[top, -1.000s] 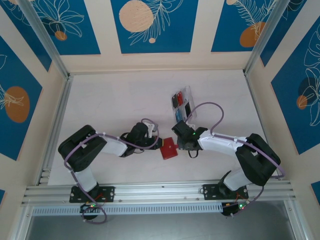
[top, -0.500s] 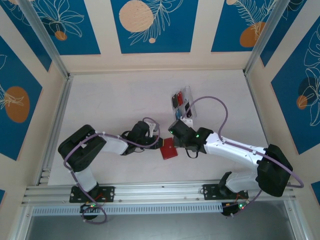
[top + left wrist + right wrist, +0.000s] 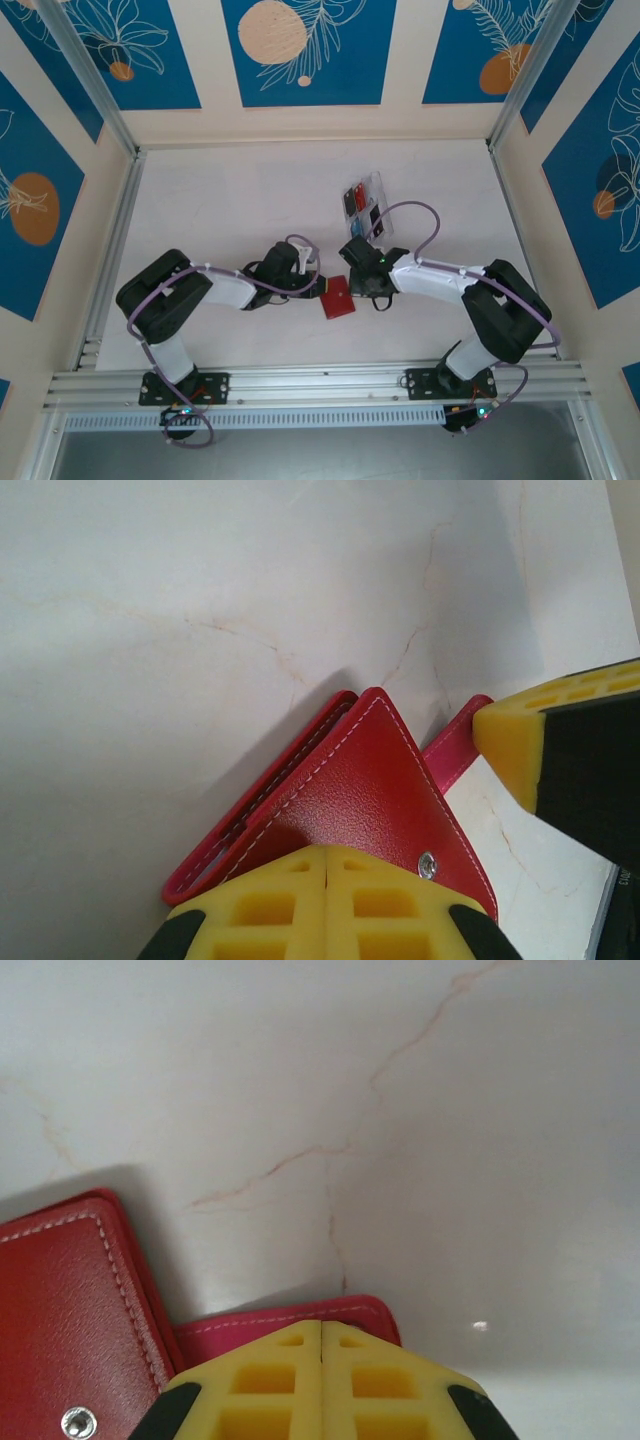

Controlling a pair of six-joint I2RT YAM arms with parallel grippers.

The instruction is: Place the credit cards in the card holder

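Next, I move my left gripper back while my right gripper opens the cover from the edge (image 3: 424,762) beside the pink tab, because my left gripper's fingers are resting on the shut cover (image 3: 350,788).
The red card holder (image 3: 337,297) lies on the table between my two grippers. In the left wrist view its stitched cover (image 3: 370,780) with a metal snap runs under my shut left gripper (image 3: 327,852), whose tips rest on it. My right gripper (image 3: 321,1325) is shut too, its tips on top of the holder's pink snap tab (image 3: 250,1328). One of its yellow fingers (image 3: 520,745) appears in the left wrist view at the tab's end. The credit cards (image 3: 360,198), red, black and blue, lie in a clear tray farther back. From above, the left gripper (image 3: 312,287) and right gripper (image 3: 358,282) flank the holder.
The clear plastic tray (image 3: 377,184) sits just behind the right gripper, close to its cable. Pale marbled tabletop extends to the left and back. Metal rails line the table's left, right and near edges, with patterned walls beyond.
The right gripper has shut over the holder's tab. Its arm's elbow swung out to the right and came back. The left arm and the holder have stayed in place.
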